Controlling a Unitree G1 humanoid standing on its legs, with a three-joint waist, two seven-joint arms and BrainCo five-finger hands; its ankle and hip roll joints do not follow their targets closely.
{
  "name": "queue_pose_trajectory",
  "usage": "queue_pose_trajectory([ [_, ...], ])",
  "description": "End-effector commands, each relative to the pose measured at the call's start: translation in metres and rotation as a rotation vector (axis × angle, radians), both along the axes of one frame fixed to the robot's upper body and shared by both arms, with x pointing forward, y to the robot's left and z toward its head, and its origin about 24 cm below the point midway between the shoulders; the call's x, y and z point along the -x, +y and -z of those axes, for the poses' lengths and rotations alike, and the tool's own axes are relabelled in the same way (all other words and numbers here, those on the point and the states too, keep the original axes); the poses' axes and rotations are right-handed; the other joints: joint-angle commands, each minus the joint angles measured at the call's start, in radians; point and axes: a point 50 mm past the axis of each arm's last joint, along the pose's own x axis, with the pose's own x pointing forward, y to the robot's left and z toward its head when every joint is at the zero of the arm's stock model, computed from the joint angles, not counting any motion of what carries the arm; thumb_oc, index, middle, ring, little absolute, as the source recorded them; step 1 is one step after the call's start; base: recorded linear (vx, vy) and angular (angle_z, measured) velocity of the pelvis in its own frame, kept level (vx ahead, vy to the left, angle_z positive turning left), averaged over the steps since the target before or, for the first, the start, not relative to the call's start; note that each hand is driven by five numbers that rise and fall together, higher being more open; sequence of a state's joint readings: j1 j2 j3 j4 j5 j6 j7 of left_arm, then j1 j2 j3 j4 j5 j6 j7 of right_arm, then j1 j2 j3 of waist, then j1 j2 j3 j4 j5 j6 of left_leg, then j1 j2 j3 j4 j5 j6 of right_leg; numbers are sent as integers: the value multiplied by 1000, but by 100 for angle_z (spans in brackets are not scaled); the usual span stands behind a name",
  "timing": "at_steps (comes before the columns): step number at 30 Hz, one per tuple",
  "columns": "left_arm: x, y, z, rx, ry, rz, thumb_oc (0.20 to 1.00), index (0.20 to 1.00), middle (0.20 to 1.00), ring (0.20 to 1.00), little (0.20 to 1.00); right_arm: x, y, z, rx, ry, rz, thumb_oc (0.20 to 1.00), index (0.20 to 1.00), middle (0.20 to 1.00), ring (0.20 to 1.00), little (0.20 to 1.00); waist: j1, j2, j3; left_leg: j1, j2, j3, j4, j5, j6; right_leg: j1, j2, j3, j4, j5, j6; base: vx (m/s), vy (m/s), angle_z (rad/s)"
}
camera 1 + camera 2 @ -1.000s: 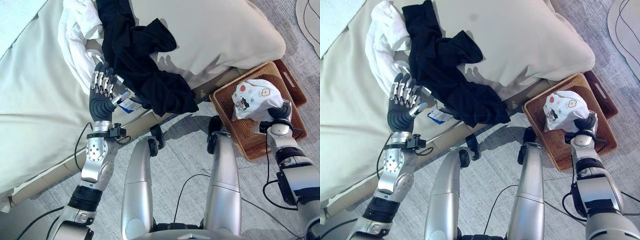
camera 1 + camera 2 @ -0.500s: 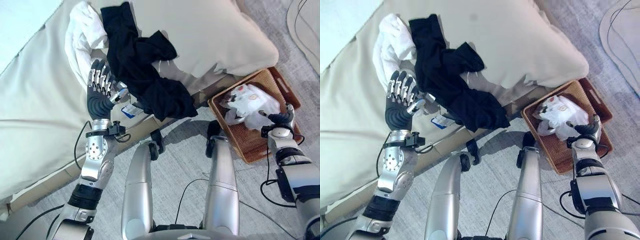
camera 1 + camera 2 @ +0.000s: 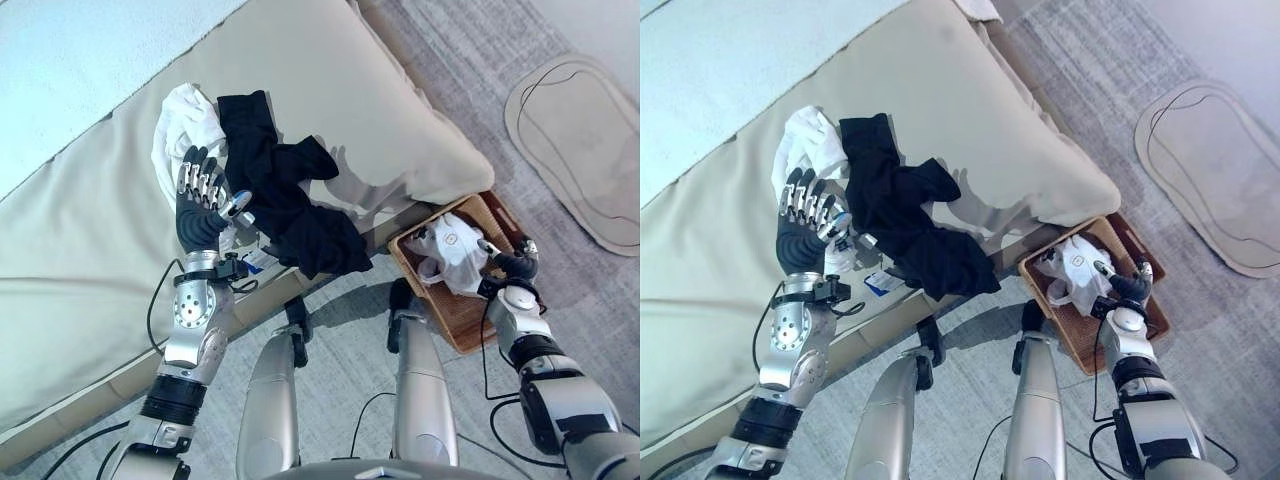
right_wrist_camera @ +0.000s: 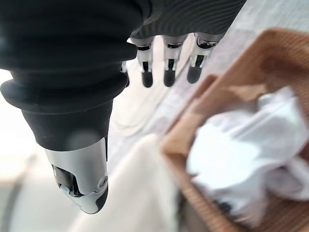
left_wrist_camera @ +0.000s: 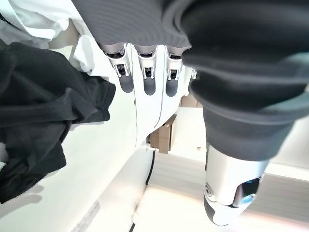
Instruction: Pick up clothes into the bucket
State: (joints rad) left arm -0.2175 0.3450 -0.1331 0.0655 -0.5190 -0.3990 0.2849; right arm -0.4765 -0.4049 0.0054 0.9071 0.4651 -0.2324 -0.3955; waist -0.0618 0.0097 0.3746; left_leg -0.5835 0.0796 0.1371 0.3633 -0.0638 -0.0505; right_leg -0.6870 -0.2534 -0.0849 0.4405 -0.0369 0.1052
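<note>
The blue-and-white tag is next to the white garment's lower end, so it will stay behind when the robot lifts the black garment.
A black garment [image 3: 285,205] lies crumpled on the beige cushion [image 3: 90,250], its lower end hanging over the front edge. A white garment [image 3: 183,122] is bunched just to the left of it. My left hand [image 3: 200,205] stands upright beside the black garment's left edge, open, fingers [image 5: 145,79] straight and holding nothing. On the floor to the right, a brown wicker basket [image 3: 445,325] holds a white printed cloth [image 3: 452,250]. My right hand [image 3: 508,266] hovers at the basket's right side, open, with the cloth [image 4: 241,159] lying loose past its fingers.
The big beige cushion spreads across the left and middle, its front edge running above grey carpet. A small blue-and-white tag [image 3: 256,262] lies at that edge near my left wrist. A pale oval rug [image 3: 580,150] lies on the floor at the far right.
My right hand opened and let the printed cloth drop into the basket, where it lies now. The camera has pulled back and shifted. My left hand stays by the black garment.
</note>
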Motion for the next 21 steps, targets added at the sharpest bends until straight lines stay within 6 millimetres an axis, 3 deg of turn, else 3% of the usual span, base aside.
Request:
queue_pose_trajectory([
  [1, 1, 11, -10, -172, -49, -90, 1000, 1000, 1000, 1000, 1000, -3, 3, -23, 72, -142, -30, 1000, 1000, 1000, 1000, 1000, -1, -15, -12, 17, -7, -33, -2, -25, -12, 97, -49, -36, -187, 136, 62, 58, -21, 10],
  [2, -2, 14, -6, -309, -13, -141, 1000, 1000, 1000, 1000, 1000, -4, 15, -32, 116, -189, -79, 1000, 1000, 1000, 1000, 1000, 2, -19, -16, 45, -6, -38, -19, -17, -14, 137, -55, -50, -207, 139, 64, 74, -23, 8],
  [4, -4, 14, -5, -351, -3, -156, 1000, 1000, 1000, 1000, 1000, -5, 22, -36, 142, -208, -119, 1000, 1000, 1000, 1000, 1000, 3, -20, -14, 60, -6, -40, -23, -15, -13, 156, -55, -55, -212, 138, 63, 36, -6, 7],
  [6, -16, 12, -4, -536, 26, -224, 1000, 1000, 1000, 1000, 1000, -9, 41, -50, 225, -259, -222, 1000, 1000, 1000, 1000, 1000, 7, -28, -13, 84, -8, -44, -21, -15, -9, 185, -62, -65, -206, 133, 64, 24, 7, 10],
  [8, -21, 11, -4, -617, 33, -250, 1000, 1000, 1000, 1000, 1000, -10, 47, -51, 236, -264, -253, 1000, 1000, 1000, 1000, 1000, 9, -31, -11, 88, -10, -46, -18, -15, -8, 191, -63, -67, -203, 131, 65, 13, 2, 7],
  [10, -33, 10, -5, -806, 43, -308, 1000, 1000, 1000, 1000, 1000, -14, 73, -63, 285, -321, -381, 1000, 1000, 1000, 1000, 1000, 12, -39, -1, 86, -11, -48, -1, -19, -7, 194, -60, -68, -197, 126, 63, -14, 14, 10],
  [13, -38, 11, -7, -863, 41, -337, 1000, 1000, 1000, 1000, 1000, -15, 84, -68, 298, -348, -430, 1000, 1000, 1000, 1000, 1000, 10, -45, 0, 75, -14, -49, 2, -11, -6, 182, -62, -67, -195, 131, 63, -39, 14, 5],
  [15, -49, 20, -12, -1041, 52, -441, 1000, 1000, 1000, 1000, 1000, -15, 111, -84, 340, -428, -547, 1000, 1000, 1000, 1000, 1000, 5, -57, 27, 25, -9, -47, 54, -16, -4, 144, -54, -57, -165, 123, 56, -92, 26, 1],
  [18, -55, 23, -19, -1109, 36, -486, 1000, 1000, 1000, 1000, 1000, -15, 117, -87, 338, -447, -572, 1000, 1000, 1000, 1000, 1000, 3, -60, 39, -4, -1, -48, 79, -24, -6, 114, -48, -52, -142, 111, 54, -71, 22, -2],
  [21, -65, 31, -36, -1287, 0, -561, 1000, 1000, 1000, 1000, 1000, -17, 126, -93, 340, -473, -600, 1000, 1000, 1000, 1000, 1000, -4, -64, 61, -60, 6, -47, 103, -21, -9, 59, -43, -46, -118, 108, 52, -91, 15, -4],
])
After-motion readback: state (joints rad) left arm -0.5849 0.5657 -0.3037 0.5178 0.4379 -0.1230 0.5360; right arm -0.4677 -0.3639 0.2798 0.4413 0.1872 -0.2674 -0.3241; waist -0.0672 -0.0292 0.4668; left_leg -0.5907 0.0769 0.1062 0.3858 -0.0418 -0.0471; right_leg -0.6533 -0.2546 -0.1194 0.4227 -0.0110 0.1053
